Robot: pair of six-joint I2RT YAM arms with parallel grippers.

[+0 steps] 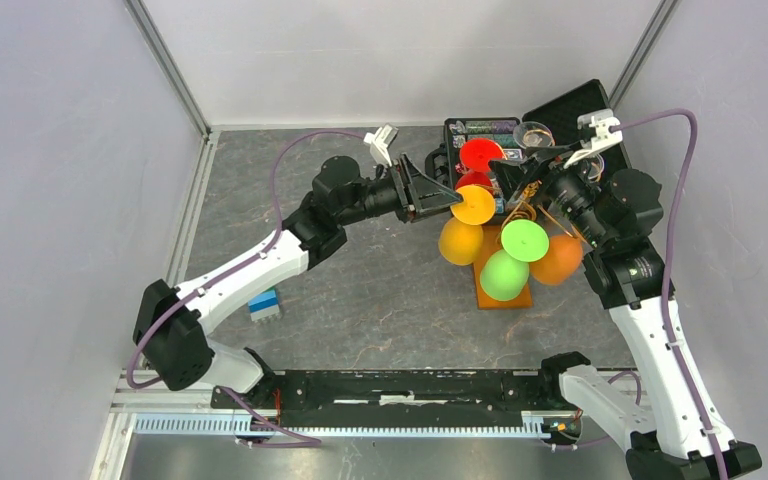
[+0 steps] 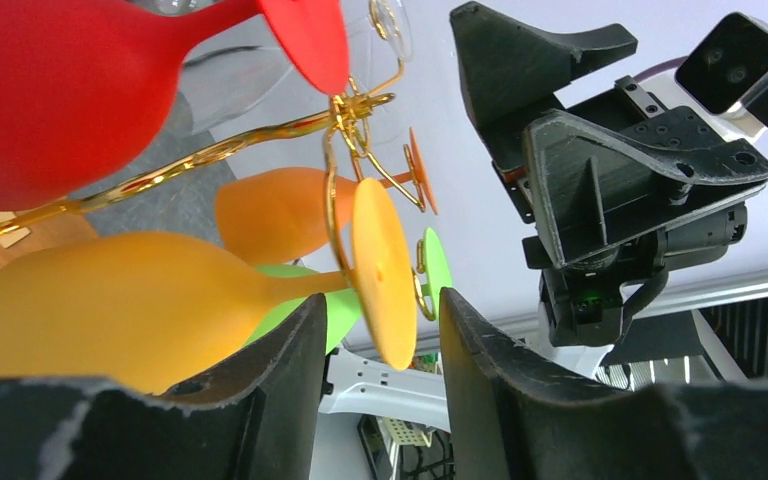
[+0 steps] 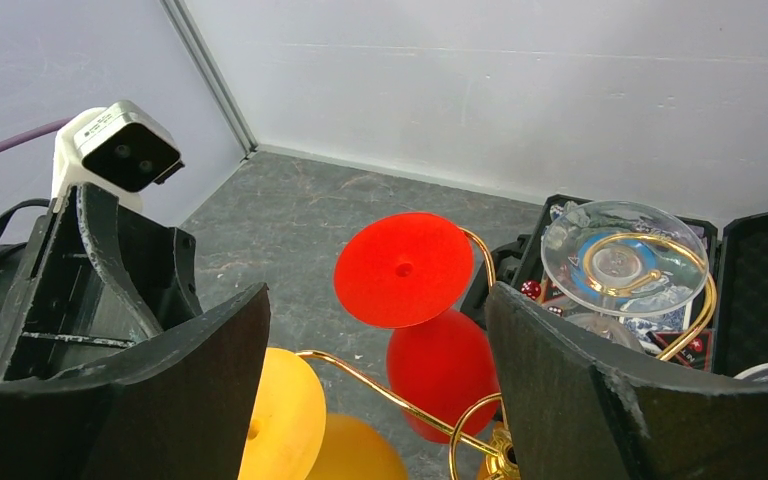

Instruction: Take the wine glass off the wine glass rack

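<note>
The yellow glass's foot point(image 2: 380, 262) sits at a slant against the gold wire loop. Next, my left gripper pinches the foot's near edge point(image 2: 398, 348) squarely and lifts it clear first.
The wine glass rack point(image 1: 512, 296) is a gold wire stand on an orange-brown wooden base. It holds several glasses hanging upside down: red point(image 1: 480, 155), yellow point(image 1: 474, 206), green point(image 1: 523, 240), orange point(image 1: 560, 260) and clear point(image 1: 533, 133). My left gripper point(image 1: 448, 197) is open. The yellow glass's foot point(image 2: 385, 270) stands between its fingers point(image 2: 295, 350) and looks clear of both. My right gripper point(image 1: 516, 178) is open above the rack's top. In the right wrist view point(image 3: 375, 295) the red glass's foot point(image 3: 403, 268) and the gold wire arm point(image 3: 400, 395) lie below it.
An open black case point(image 1: 572, 104) stands behind the rack at the back right, with small items point(image 1: 480, 128) inside it. A small blue and white block point(image 1: 264, 304) lies on the grey table at the left. Walls close in on three sides.
</note>
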